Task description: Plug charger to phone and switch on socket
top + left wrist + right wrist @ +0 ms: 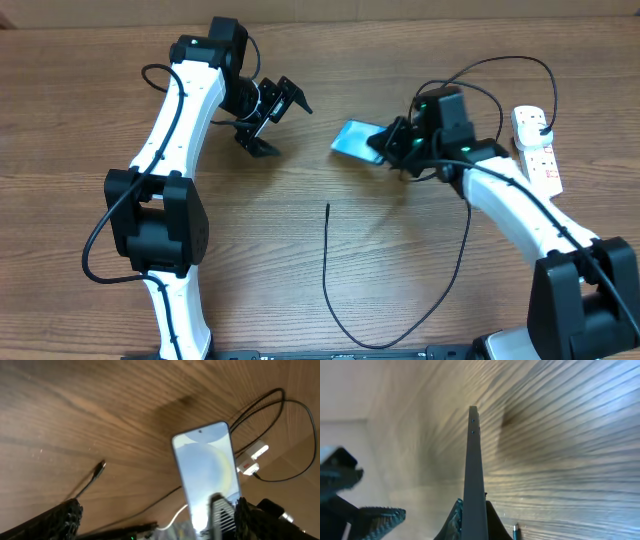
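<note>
The phone's screen (207, 471) lies at a slant with its broad side to the left gripper's open fingers, so the left gripper needs to turn in line with the phone's edge first and then close on its loose end (345, 138).
The phone (353, 140), its light-blue screen lit, is held tilted above the table with my right gripper (386, 148) shut on its right end. The right wrist view shows the phone (474, 470) edge-on between that gripper's (473, 522) fingers. My left gripper (288, 128) hangs open a little left of the phone, apart from it. From the left wrist the phone (205, 467) shows ahead of the wide jaws. The charger (326, 262) lies on the wood, its tip (328, 206) below the phone. The white socket (536, 146) lies at the far right.
The charger's cable loops down toward the front edge (380, 345) and back up under the right arm. The charger's thin black cable arcs behind the right wrist to the white socket. The charger's tip (516, 531) shows just right of the right fingers.
</note>
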### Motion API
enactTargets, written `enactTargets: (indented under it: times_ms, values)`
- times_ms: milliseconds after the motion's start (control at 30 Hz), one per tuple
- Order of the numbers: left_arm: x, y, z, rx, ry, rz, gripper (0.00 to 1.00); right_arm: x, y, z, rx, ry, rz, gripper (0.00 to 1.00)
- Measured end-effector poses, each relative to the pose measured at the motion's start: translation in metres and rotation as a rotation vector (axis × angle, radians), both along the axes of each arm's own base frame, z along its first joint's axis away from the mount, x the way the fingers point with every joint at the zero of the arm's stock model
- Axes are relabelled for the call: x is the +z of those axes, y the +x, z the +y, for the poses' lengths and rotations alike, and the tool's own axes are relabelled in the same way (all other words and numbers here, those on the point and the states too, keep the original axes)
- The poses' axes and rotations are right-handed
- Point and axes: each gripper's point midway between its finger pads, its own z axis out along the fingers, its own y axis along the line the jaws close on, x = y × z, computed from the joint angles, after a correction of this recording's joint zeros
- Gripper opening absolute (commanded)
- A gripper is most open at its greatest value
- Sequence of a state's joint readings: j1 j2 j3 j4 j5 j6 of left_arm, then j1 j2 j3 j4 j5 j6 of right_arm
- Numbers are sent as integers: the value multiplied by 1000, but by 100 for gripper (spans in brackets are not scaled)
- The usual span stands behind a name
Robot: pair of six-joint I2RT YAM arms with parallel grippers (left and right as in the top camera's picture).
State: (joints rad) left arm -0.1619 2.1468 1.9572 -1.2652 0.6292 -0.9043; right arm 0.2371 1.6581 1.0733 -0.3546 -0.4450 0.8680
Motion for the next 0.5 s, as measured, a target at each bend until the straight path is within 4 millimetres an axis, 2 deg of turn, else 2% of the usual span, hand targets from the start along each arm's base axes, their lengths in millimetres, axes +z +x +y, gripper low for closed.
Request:
enactTargets:
  times_ms: [133,267,333,400,500]
  values:
    - [17,9,7,0,40,-103,100,2,7,-22,-71,51,36,4]
    - [65,11,13,19,59,-254,100,7,11,-34,-132,125,76,4]
    - [96,8,15,36,52,-336,100,13,15,-34,-149,177,82,4]
    - [120,6,15,52,43,-399,100,23,20,-28,-146,232,67,4]
    - [136,2,13,63,33,-432,100,34,23,-21,-133,297,59,4]
